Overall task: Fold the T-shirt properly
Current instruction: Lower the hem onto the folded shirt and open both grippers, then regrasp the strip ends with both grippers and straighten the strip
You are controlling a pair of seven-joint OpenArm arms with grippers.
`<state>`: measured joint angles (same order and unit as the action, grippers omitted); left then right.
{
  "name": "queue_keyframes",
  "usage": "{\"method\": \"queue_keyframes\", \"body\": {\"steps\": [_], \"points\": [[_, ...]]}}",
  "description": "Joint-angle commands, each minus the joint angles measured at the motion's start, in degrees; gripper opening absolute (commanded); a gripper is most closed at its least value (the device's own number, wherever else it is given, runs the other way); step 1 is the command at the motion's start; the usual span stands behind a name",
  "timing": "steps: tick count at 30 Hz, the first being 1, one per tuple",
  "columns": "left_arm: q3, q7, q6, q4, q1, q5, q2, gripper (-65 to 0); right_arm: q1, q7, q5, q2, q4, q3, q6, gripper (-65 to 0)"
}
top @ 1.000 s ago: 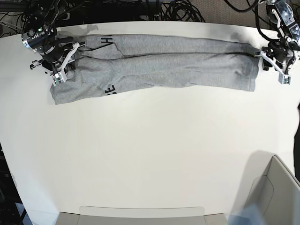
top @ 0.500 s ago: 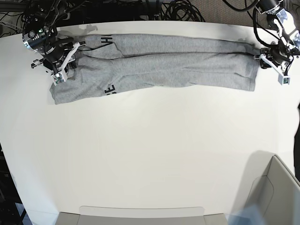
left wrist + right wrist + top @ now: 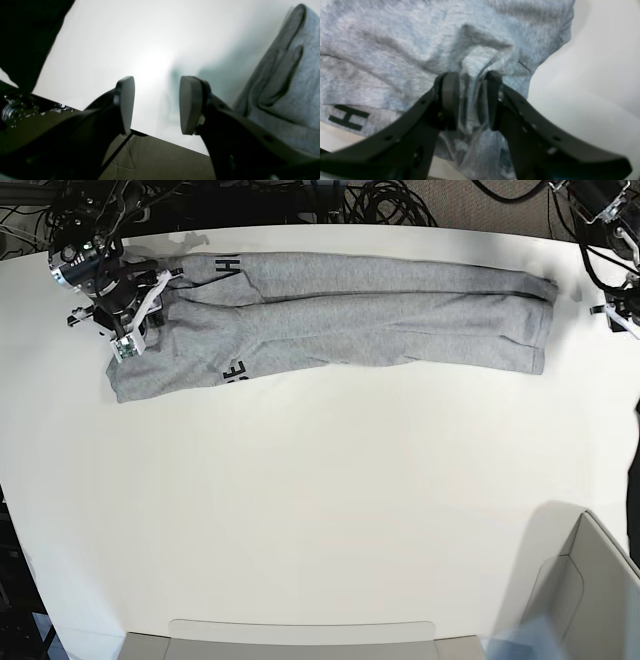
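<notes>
The T-shirt's opposite end lies loose while my right gripper has its fingers parted around a bunched fold at the T-shirt's lettered end, so next my left gripper grips that opposite end and pulls it.
The heather-grey T-shirt lies as a long folded strip along the table's far edge, with black letters showing near its left end. My right gripper is at that left end. In the right wrist view it has its fingers parted around a bunched fold of the T-shirt, beside a black letter H. My left gripper is at the far right, apart from the shirt. In the left wrist view it is open and empty over bare table, with the T-shirt's end to its right.
A pale box stands at the front right corner. A flat tray sits at the front edge. Cables lie behind the table. The table's right edge is close to my left gripper.
My left gripper has let go of the shirt's right end and moved away to the right. That end now lies rumpled, with a raised fold. My right gripper is still at the left end, but isn't gripping it.
</notes>
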<state>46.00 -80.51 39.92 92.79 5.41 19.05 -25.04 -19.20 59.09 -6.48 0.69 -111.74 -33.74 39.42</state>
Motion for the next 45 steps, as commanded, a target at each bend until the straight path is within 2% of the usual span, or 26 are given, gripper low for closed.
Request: {"method": "queue_keyframes", "body": {"steps": [1,7,21,26,30,34,37,45], "points": [[-1.2,0.5,0.1,1.0,-0.4,0.4,0.6,-35.4,0.3,-0.9,-0.8,0.3,-0.8,0.8,0.6,-45.7],[-3.9,0.5,0.1,1.0,-0.1,0.2,4.9,-35.5,0.3,-0.9,-0.8,0.3,-0.8,1.4,0.6,-45.7],[-3.9,0.5,0.1,1.1,-0.4,0.1,4.9,-35.5,0.5,-0.9,-0.8,0.3,-0.8,1.4,0.6,-45.7],[-4.1,0.5,0.1,9.6,-0.4,0.0,4.9,-35.5,1.1,-0.9,-0.8,0.4,-0.7,1.4,0.6,-45.7],[-4.6,0.5,0.1,17.1,0.5,0.0,8.3,-35.5,1.1,-0.9,-0.8,0.3,-0.7,3.3,0.6,-45.7],[-8.9,0.5,0.1,17.8,2.2,0.0,9.2,-35.5,1.1,-0.9,-0.8,0.3,-0.7,4.6,0.6,-45.7],[-9.2,0.5,0.1,17.6,2.3,0.0,10.9,-35.5,1.1,-0.9,-0.8,0.3,-0.7,5.3,0.6,-45.7],[-9.3,0.5,0.1,16.9,2.3,0.0,11.0,-35.5,1.1,-0.9,-0.8,0.4,-0.7,5.3,0.6,-45.7]]}}
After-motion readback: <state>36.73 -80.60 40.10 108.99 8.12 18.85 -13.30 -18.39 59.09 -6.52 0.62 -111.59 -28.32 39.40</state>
